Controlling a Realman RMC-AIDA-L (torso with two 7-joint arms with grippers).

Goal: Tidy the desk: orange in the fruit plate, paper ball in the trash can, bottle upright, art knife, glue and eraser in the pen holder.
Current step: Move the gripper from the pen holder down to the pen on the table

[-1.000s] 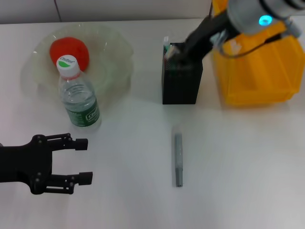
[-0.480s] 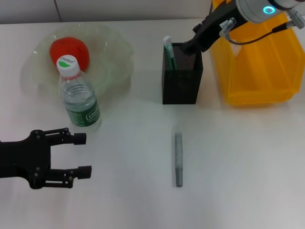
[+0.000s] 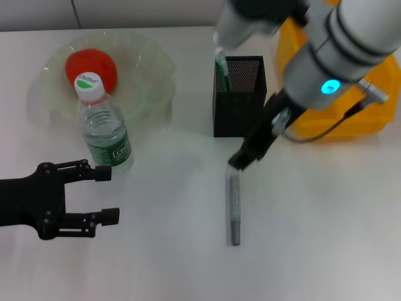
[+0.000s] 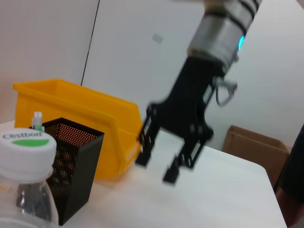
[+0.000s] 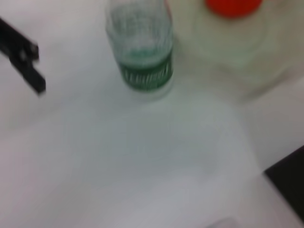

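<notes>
The art knife's far end is clear of the pen holder. My open right gripper should keep lowering its fingers, as that end lies free below them, until they close on it.
The orange lies in the clear fruit plate. The bottle stands upright in front of the plate. The black mesh pen holder holds a green and white stick. The grey art knife lies flat on the table in front of the holder. My right gripper hovers just above the knife's far end; in the left wrist view it is open and empty. My left gripper is open and empty, in front of the bottle. Paper ball and eraser are out of view.
A yellow bin stands to the right of the pen holder. The right wrist view shows the bottle, the orange and my left gripper's fingers. A cardboard box sits beyond the table.
My right arm has left the pen holder and swung forward and down to the knife's far end. The green and white stick stays in the holder. My left gripper has hardly moved.
</notes>
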